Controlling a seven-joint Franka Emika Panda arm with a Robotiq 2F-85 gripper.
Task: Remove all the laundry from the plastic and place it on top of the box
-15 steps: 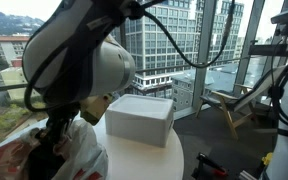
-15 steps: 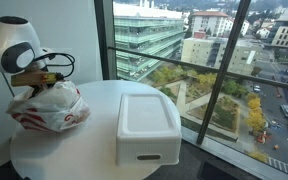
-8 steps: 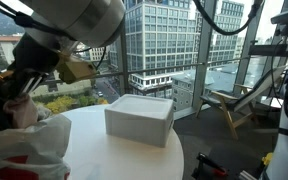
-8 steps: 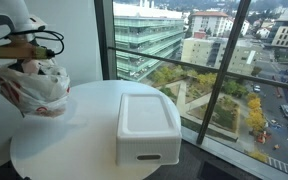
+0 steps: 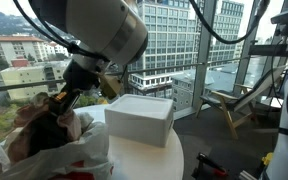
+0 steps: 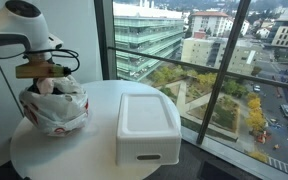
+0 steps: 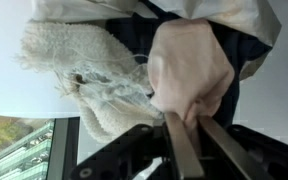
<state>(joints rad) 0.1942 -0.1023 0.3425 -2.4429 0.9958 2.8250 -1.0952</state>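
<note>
The robot's gripper should rise high above the bag's open top (image 6: pixel 68 86) before it crosses to the box, because the dark cloth (image 7: pixel 135 38) beside the pink fold is still inside the bag.
A white plastic bag (image 6: pixel 56 108) with red print sits on the round white table (image 6: pixel 89 150), left of the white lidded box (image 6: pixel 147 125). Both show in both exterior views: bag (image 5: pixel 69 160), box (image 5: pixel 139 118). My gripper (image 6: pixel 48 80) is at the bag's open top. In the wrist view my gripper (image 7: pixel 184 128) is shut on a fold of pale pink cloth (image 7: pixel 189 55). A fluffy white cloth (image 7: pixel 84 65) and a dark cloth (image 7: pixel 134 30) lie beside it in the bag. The box lid is bare.
The table stands against floor-to-ceiling windows (image 6: pixel 184 50) with a wall (image 6: pixel 79 40) behind the bag. A wooden chair (image 5: pixel 229 105) stands beyond the table. The arm's cables (image 6: pixel 69 62) hang near the gripper.
Half a second ago the bag hung lifted off the table, further left. Now it rests on the table again, nearer the box, with my gripper still at its top.
</note>
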